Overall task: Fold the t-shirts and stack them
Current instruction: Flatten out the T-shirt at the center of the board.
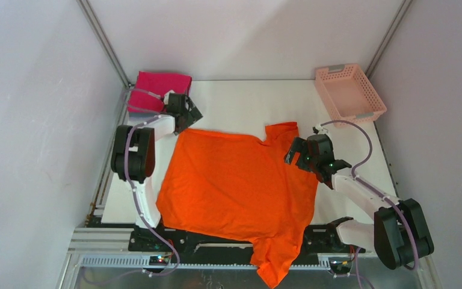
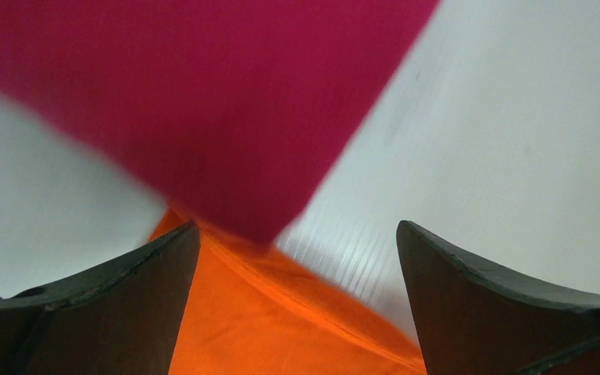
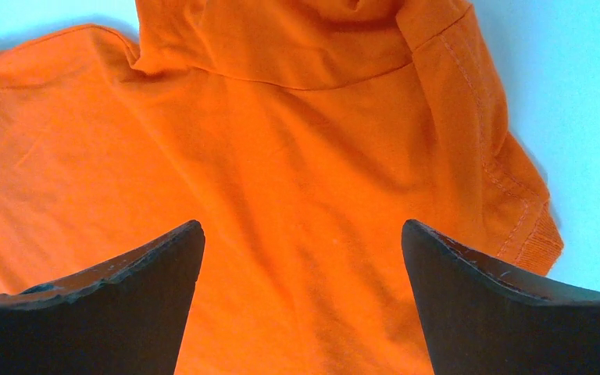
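My left gripper and my right gripper are to pull the t-shirt's far side (image 1: pixel 224 136) farther outward before folding, because the orange t-shirt's near sleeve (image 1: pixel 273 265) hangs over the near edge of the surface.
The orange t-shirt (image 1: pixel 234 186) lies spread on the white table, its lower end hanging over the near edge. A folded magenta-pink shirt (image 1: pixel 159 84) sits at the far left corner. A grey folded shirt shows under the magenta one. My left gripper (image 1: pixel 187 117) is open and empty above the orange shirt's far left corner; its wrist view shows the orange hem (image 2: pixel 281 312) between the jaws and the magenta shirt (image 2: pixel 203 101) beyond. My right gripper (image 1: pixel 298 153) is open and empty over the shirt's right side near the bunched sleeve (image 1: pixel 283 133); orange cloth (image 3: pixel 297 195) fills its wrist view.
A pale pink lattice basket (image 1: pixel 349 93) stands at the far right corner. White walls and metal posts enclose the table (image 1: pixel 240 102). The arm bases and a metal rail run along the near edge.
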Tool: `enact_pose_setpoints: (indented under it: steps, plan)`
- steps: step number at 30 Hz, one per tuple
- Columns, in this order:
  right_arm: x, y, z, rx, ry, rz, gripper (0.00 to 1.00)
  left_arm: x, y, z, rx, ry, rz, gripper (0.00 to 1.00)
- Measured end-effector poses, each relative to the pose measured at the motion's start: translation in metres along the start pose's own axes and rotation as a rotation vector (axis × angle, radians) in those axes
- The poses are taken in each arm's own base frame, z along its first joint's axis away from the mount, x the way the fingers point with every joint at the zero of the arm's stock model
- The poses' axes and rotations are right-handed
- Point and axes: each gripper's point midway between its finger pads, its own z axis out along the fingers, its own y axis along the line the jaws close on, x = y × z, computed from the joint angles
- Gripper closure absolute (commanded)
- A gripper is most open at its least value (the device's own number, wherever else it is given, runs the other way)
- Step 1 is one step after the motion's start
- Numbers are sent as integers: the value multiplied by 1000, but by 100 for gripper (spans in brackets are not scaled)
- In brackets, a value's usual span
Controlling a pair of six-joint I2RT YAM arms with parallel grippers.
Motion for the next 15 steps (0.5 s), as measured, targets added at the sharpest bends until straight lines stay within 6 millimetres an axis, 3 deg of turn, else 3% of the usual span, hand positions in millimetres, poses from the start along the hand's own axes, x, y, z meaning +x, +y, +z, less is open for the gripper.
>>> enact_pose_setpoints:
  steps: [5,8,12,15]
  plan:
    - [-5,-3,-4,-3,-21,9,1,-36,-18,25,16,-29,-39,0]
    - [-7,-3,-8,-4,-32,8,0,-47,-23,26,18,-30,-45,0]
    - [-9,-4,-10,-3,-41,10,0,-51,-26,12,31,-31,-38,0]
    - [-7,-8,-6,11,-30,12,0,-47,-28,-25,67,-46,-17,0]
